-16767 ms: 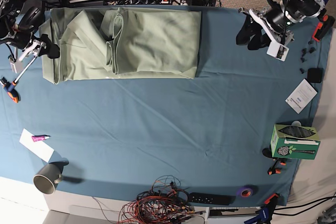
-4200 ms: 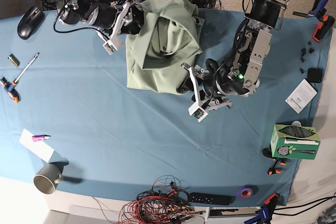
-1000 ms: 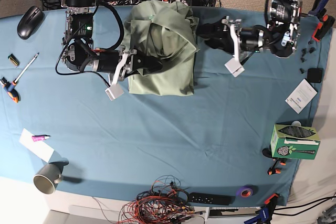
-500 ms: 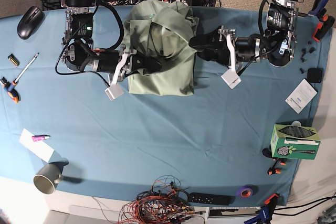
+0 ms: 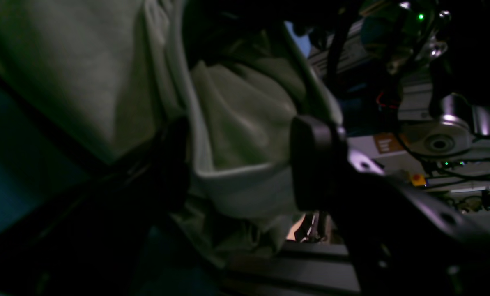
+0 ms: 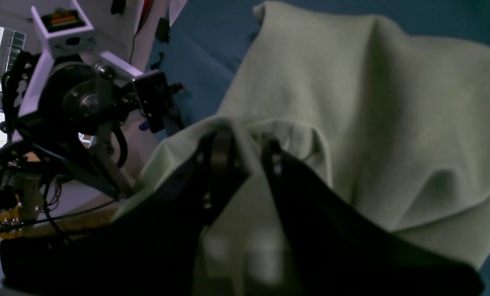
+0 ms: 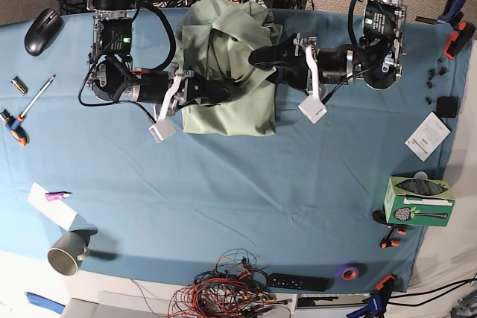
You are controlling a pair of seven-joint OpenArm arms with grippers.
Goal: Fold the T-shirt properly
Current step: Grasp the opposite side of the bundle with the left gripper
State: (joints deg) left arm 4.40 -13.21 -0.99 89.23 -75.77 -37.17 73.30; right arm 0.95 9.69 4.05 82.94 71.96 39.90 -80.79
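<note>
The robot's right gripper alone holds the bunched T-shirt [image 7: 229,57], so the left gripper should close on the loose hemmed edge [image 5: 240,173] before both grippers lift the T-shirt and spread it out.
The pale green T-shirt [image 7: 223,113] lies bunched in a heap at the table's far middle. My right gripper [image 7: 218,91] reaches in from the heap's left side. In the right wrist view this gripper [image 6: 247,154] is shut on a raised fold of the T-shirt [image 6: 392,123]. My left gripper [image 7: 262,57] is at the heap's right edge. The left wrist view shows its jaws [image 5: 245,164] wide open, with a hemmed edge of the T-shirt [image 5: 236,181] lying between the fingers [image 5: 314,160], not pinched.
The teal table cloth [image 7: 223,199] covers the table. A mouse [image 7: 41,31], a pen [image 7: 41,91] and a screwdriver [image 7: 13,126] lie at the left. A mug [image 7: 67,255] stands at the front left, a green box [image 7: 417,200] at the right, and tangled wires [image 7: 223,292] at the front edge.
My left gripper has slid further left, from beside the heap into its right edge, jaws still open. The right gripper keeps its hold and has barely moved.
</note>
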